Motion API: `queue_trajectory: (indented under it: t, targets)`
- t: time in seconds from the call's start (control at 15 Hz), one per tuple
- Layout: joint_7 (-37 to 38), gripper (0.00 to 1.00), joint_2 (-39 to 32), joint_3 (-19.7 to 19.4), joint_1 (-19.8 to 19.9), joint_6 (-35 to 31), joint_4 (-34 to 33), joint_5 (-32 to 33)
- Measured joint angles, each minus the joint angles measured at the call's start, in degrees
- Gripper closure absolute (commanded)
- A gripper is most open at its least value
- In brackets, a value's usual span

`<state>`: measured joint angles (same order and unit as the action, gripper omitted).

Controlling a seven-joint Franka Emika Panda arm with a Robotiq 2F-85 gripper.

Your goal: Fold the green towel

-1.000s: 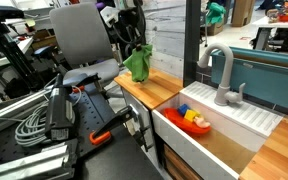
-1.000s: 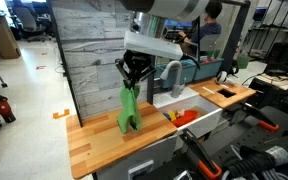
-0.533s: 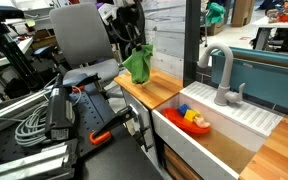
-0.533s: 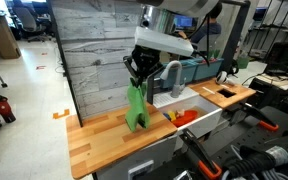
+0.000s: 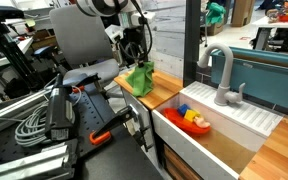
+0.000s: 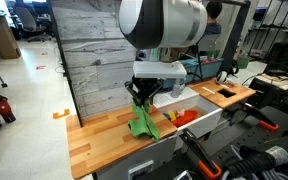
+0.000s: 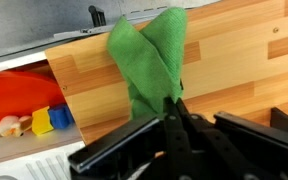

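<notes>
My gripper should keep lowering the held edge of the towel toward the clear wood [image 6: 114, 123] until it touches and then let go, because the green towel's lower end [image 6: 144, 129] is resting on the counter.
The green towel [image 6: 142, 121] hangs bunched from my gripper [image 6: 142, 96], its lower end resting on the wooden counter [image 6: 99, 142]. In an exterior view it shows as a crumpled green heap [image 5: 138, 77] under the gripper [image 5: 139, 60]. In the wrist view the towel [image 7: 147, 58] drapes across the wood, doubled over, and my gripper [image 7: 171, 104] is shut on its near edge.
A white sink [image 5: 216, 129] holding a red bowl with toy pieces [image 5: 194, 120] lies beside the counter, with a grey faucet [image 5: 222, 75] behind. The bowl also shows in the wrist view [image 7: 16, 96]. A wood-plank wall [image 6: 89, 55] backs the counter. Cables and equipment [image 5: 44, 115] crowd the floor side.
My gripper has moved down and toward the sink with the towel. The towel, hanging free above the counter before, now lies partly crumpled on the wood.
</notes>
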<state>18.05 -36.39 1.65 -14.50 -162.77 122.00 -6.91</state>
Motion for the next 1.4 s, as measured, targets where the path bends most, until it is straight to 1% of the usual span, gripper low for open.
queue_trajectory:
  t: [0.47, 0.53, 0.6, 0.73, 1.0, 1.27, 1.4]
  targets:
    - [0.2, 0.99, -10.8, -0.3, -2.5, 3.7, -12.8, 0.1]
    - [0.4, 0.73, -12.1, -0.3, -2.9, 3.9, -14.5, 0.1]
    - [0.7, 0.72, -13.3, -0.3, -3.4, 4.1, -16.2, 0.1]
    - [1.3, 0.59, -15.8, -0.4, -4.3, 4.4, -19.3, 0.1]
    - [2.2, 0.29, -18.9, -0.4, -5.1, 4.5, -23.5, 0.1]
    - [2.3, 0.00, -19.0, -0.4, -5.1, 4.4, -24.3, 0.1]
    - [2.4, 0.00, -18.2, -0.4, -5.1, 4.2, -23.6, 0.1]
